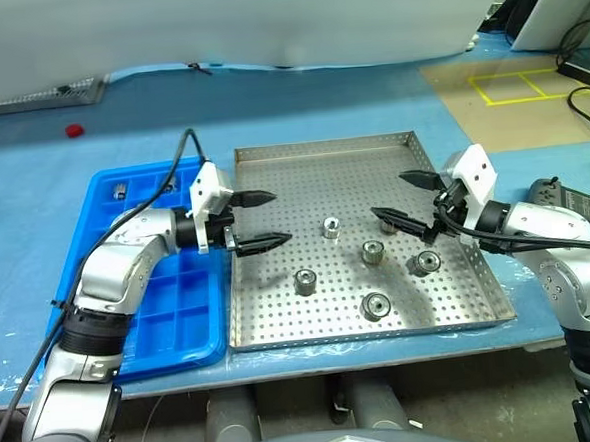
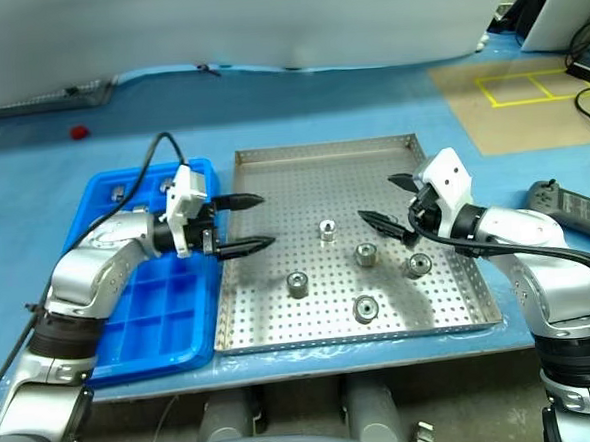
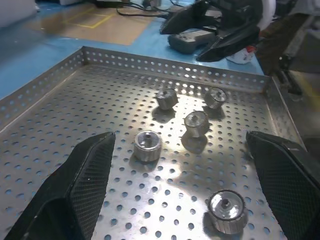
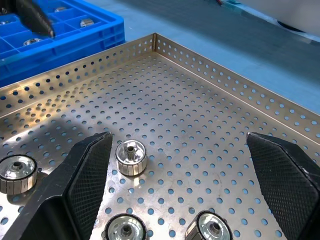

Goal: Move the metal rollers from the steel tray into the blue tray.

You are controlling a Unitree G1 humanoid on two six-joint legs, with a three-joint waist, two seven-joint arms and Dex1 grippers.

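My open left gripper should keep going down and close around the roller's sides [image 3: 228, 223], as the metal roller [image 1: 306, 281] nearest the blue tray stands clear of the things next to it.
The steel tray [image 1: 321, 147] lies in the middle of the table. Several metal rollers stand scattered on its perforated floor, among them one [image 1: 330, 227], another [image 1: 306, 280] and a third [image 1: 376, 305]. To its left is the blue tray [image 1: 180, 308], with a roller [image 1: 120, 189] in a far compartment. My left gripper [image 1: 280, 217] hovers open over the steel tray's left side, pointing right, with nothing in it. My right gripper [image 1: 389, 195] hovers open over the tray's right side, pointing left, also holding nothing. The rollers [image 3: 148, 145] lie between the two grippers.
A blue mat covers the table. A small red object [image 1: 73, 129] lies at the far left. A grey handheld device [image 1: 574, 199] rests to the right of the steel tray. Yellow tape marks [image 1: 512, 87] show on a brown patch of the table top at the far right.
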